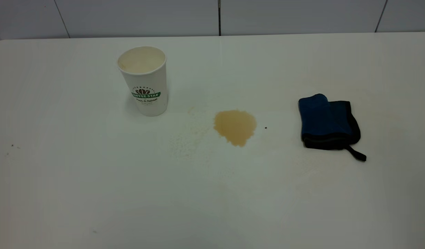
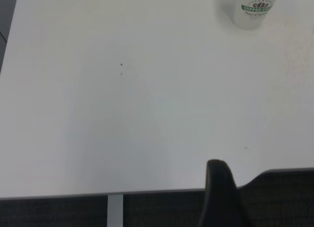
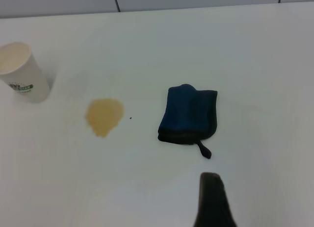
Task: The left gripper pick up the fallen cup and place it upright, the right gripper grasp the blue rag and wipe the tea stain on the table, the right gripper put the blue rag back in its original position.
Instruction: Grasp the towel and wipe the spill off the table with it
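Observation:
The tea stain (image 1: 236, 127) already has faint tan streaks (image 1: 188, 141) spread beside it. It will mostly come off when I wipe, but it will smear into thin streaks.
The white paper cup (image 1: 143, 81) with the green logo stands upright at the back left of the table, mouth up; it also shows in the left wrist view (image 2: 255, 9) and the right wrist view (image 3: 23, 72). The light brown tea stain (image 1: 235, 127) lies in the middle of the table, right of the cup, and shows in the right wrist view (image 3: 103, 116). The folded blue rag (image 1: 327, 121) lies flat at the right, its black loop strap toward the front (image 3: 188, 115). Neither arm shows in the exterior view. A dark part of my left gripper (image 2: 218, 190) hangs over the table's front edge, far from the cup. A dark part of my right gripper (image 3: 212, 197) is above the table, short of the rag.
The white table (image 1: 212, 193) ends at a tiled wall behind. A tiny dark speck (image 1: 265, 127) lies between stain and rag. Faint tan streaks (image 1: 188, 138) spread left of the stain. The table's front edge (image 2: 113, 193) runs across the left wrist view.

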Available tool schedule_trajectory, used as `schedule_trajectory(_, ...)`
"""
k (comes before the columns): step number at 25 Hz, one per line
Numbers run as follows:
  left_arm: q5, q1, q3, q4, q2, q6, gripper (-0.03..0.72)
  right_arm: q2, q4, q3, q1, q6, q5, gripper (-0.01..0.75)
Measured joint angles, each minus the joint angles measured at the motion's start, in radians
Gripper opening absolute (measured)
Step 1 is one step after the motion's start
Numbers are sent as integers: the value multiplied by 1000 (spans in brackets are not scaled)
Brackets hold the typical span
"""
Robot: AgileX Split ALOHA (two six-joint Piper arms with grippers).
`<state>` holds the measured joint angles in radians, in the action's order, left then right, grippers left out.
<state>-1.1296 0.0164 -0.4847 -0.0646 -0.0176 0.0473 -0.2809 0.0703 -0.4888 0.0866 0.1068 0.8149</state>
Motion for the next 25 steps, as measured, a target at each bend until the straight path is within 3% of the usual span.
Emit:
schedule_trajectory(4,0,0,0,0,0,0,485,-284,72,0,0,-107,-191,604)
schedule_trajectory(7,0,0,0,0,0,0,485,-508,158,-4,0,-214,-345,605)
schedule_trajectory(10,0,0,0,0,0,1,485,-731,240,-39,0,-316,-432,602)
schedule_trajectory(15,0,0,0,0,0,1,485,-1073,278,-156,0,-450,-511,594)
schedule_trajectory(25,0,0,0,0,0,1,485,-1590,285,-462,0,-488,-588,594)
